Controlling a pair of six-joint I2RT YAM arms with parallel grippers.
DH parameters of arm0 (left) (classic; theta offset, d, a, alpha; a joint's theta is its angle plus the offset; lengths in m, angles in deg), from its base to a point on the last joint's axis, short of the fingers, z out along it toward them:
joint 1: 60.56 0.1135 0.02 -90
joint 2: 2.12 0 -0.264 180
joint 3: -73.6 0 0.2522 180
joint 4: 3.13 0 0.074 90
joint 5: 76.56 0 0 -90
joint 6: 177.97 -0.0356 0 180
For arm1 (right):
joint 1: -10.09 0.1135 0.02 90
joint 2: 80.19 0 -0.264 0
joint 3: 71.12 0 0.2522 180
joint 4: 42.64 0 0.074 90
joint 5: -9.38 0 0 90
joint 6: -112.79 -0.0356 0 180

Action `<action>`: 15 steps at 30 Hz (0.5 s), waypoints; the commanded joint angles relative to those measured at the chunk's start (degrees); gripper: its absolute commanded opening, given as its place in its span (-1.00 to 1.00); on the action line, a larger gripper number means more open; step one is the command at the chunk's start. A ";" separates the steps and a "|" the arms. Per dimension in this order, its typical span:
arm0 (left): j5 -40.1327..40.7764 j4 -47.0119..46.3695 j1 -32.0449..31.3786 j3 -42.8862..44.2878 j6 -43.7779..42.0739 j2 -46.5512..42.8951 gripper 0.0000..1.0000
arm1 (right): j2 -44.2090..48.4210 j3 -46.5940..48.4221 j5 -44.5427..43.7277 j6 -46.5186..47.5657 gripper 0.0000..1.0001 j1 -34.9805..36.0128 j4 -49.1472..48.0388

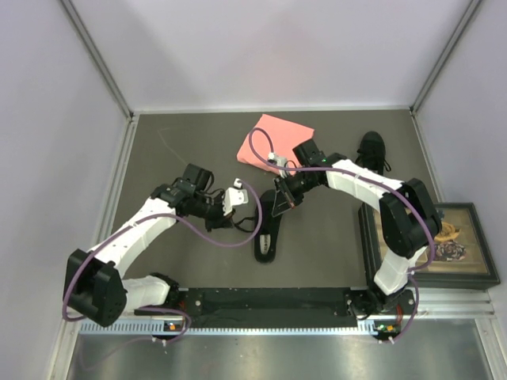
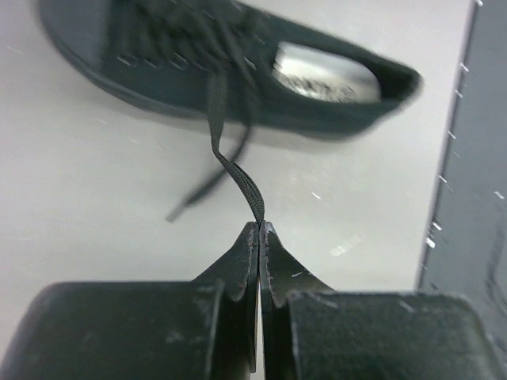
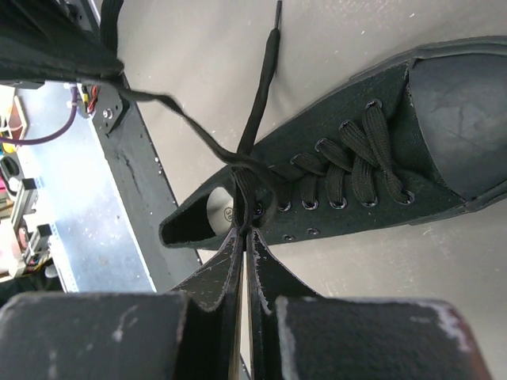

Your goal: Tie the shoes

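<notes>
I should keep my left gripper carrying the other lace across the insole (image 1: 265, 243) until it clears the shoe, as my right gripper holds one over the top eyelets (image 3: 245, 195).
One black low-top shoe (image 1: 268, 229) lies mid-table, its pale insole showing in the left wrist view (image 2: 325, 75). A second black shoe (image 1: 371, 152) lies at the back right. My left gripper (image 1: 235, 198) is shut on one black lace (image 2: 238, 170), which runs in a slack curve from its tips (image 2: 260, 226) to the shoe (image 2: 158, 55). My right gripper (image 1: 281, 202) is shut on the other lace (image 3: 247, 190) just above the top eyelets of the shoe (image 3: 380, 174); its tips (image 3: 244, 231) sit close over the shoe. The laces cross in a loose knot.
A pink folded cloth (image 1: 273, 141) lies at the back centre. A framed picture (image 1: 447, 241) rests at the right edge. The black base rail (image 1: 269, 301) runs along the near edge. Grey walls close the back and sides.
</notes>
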 commanded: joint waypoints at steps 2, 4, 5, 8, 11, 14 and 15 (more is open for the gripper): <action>-3.41 10.57 -1.11 1.84 -4.04 -2.14 -1.00 | 1.32 2.96 -0.18 -0.36 -1.00 -0.44 -1.88; -4.12 11.27 -2.77 2.45 -3.78 -2.41 -1.00 | 1.24 2.96 -0.18 -0.36 -1.00 -0.35 -1.96; -4.38 11.28 -5.22 2.80 -3.34 -2.41 -1.00 | 1.24 3.04 -0.01 -0.36 -1.00 -0.43 -1.96; -5.00 8.13 -10.58 4.04 1.83 -0.57 -1.00 | 1.32 3.13 0.26 -0.36 -1.00 -0.43 -2.05; -6.58 3.11 -15.06 5.44 9.57 3.99 -1.00 | 1.32 3.31 0.69 -0.36 -1.00 -0.35 -1.79; -8.25 -4.15 -18.24 6.76 16.15 8.21 -1.00 | 1.50 3.31 1.48 -0.36 -1.00 -0.43 -2.22; -9.12 -7.06 -18.77 7.02 20.79 9.27 -1.00 | 1.50 3.31 1.58 -0.36 -1.00 -0.26 -2.23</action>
